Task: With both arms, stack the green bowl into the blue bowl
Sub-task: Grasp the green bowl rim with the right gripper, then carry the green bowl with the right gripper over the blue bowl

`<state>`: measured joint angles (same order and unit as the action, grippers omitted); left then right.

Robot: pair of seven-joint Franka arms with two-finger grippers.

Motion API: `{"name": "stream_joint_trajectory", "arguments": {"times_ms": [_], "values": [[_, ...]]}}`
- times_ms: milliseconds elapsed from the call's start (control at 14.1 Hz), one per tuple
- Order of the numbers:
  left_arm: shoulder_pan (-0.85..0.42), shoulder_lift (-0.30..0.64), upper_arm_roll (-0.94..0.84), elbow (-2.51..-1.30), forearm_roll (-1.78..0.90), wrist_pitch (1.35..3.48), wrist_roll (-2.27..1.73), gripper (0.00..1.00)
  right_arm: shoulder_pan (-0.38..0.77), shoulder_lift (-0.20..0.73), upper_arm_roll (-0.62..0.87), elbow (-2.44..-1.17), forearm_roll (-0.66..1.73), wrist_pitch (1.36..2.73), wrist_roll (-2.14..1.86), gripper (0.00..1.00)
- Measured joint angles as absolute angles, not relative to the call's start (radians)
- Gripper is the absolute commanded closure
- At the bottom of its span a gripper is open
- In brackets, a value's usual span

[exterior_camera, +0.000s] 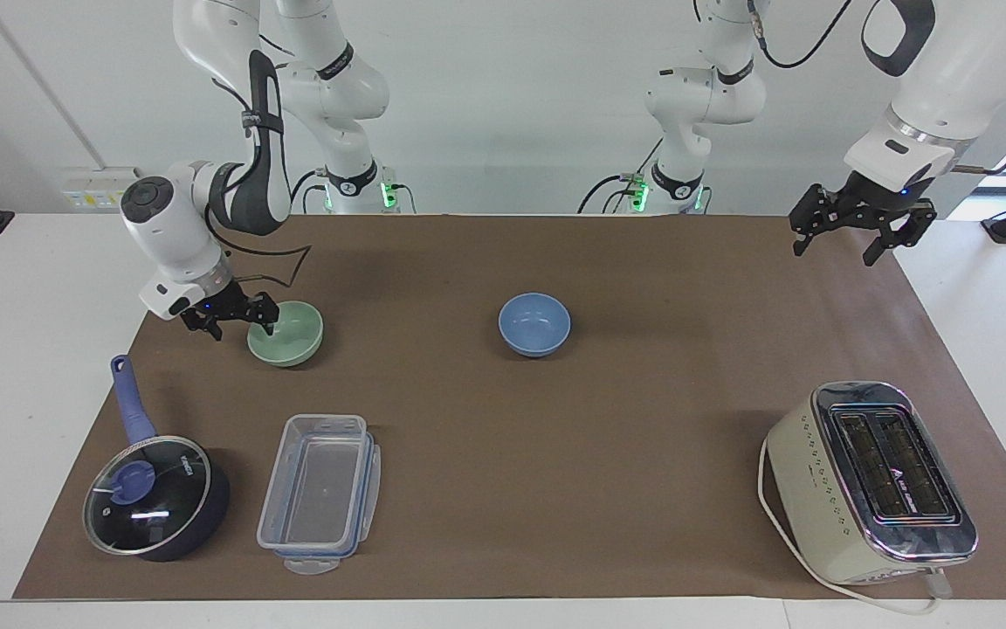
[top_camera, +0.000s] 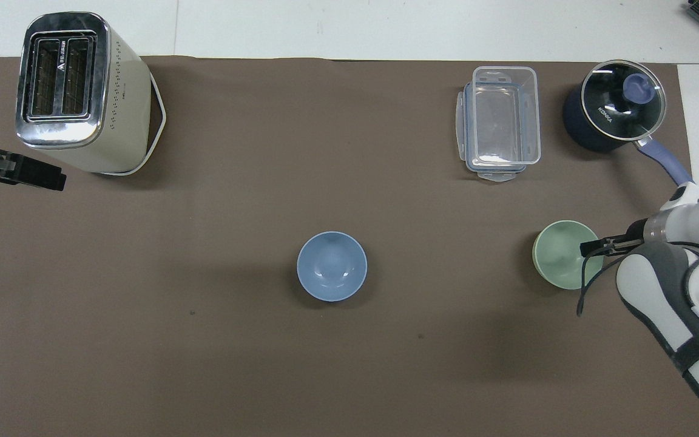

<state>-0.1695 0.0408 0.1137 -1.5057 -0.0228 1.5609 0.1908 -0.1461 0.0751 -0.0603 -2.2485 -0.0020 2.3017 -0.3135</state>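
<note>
My gripper will lower the green bowl [top_camera: 560,256] in, and the green bowl will cover the blue bowl from above, because the bowls' rims [top_camera: 332,233] look equally wide.
The pale green bowl [exterior_camera: 293,336] [top_camera: 559,255] sits upright on the brown mat toward the right arm's end of the table. My right gripper [exterior_camera: 243,330] [top_camera: 586,247] is down at the bowl's outer rim and open, one finger inside the bowl and one outside it. The light blue bowl [exterior_camera: 534,323] [top_camera: 332,266] stands empty near the middle of the mat. My left gripper [exterior_camera: 837,249] [top_camera: 46,178] hangs open and empty in the air over the mat's edge at the left arm's end.
A cream toaster [exterior_camera: 870,480] [top_camera: 76,91] stands at the left arm's end, farther from the robots. A clear plastic container [exterior_camera: 320,494] and a dark blue lidded pot [exterior_camera: 154,498] sit farther from the robots than the green bowl.
</note>
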Motion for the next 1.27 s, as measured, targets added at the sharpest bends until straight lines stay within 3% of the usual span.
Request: {"name": "stream_joint_trajectory", "arguments": {"times_ms": [141,566,990,1273], "values": [[-0.159,0.038,0.114,-1.506,-0.023,1.548,0.191,0.00,-0.146,0.075,-0.059,-2.252,-0.002,2.302,-0.314,1.00],[-0.127,0.035,0.117,-1.505,-0.022,1.537,0.191,0.00,-0.143,0.074,-0.056,-2.243,-0.001,2.294,-0.314,1.00],[-0.126,0.026,0.110,-1.505,-0.022,1.529,0.191,0.00,-0.137,0.037,-0.047,-2.058,0.054,2.030,-0.352,1.00],[-0.126,0.026,0.110,-1.505,-0.022,1.522,0.191,0.00,-0.090,0.018,0.024,-1.984,0.124,1.951,-0.292,1.00]]}}
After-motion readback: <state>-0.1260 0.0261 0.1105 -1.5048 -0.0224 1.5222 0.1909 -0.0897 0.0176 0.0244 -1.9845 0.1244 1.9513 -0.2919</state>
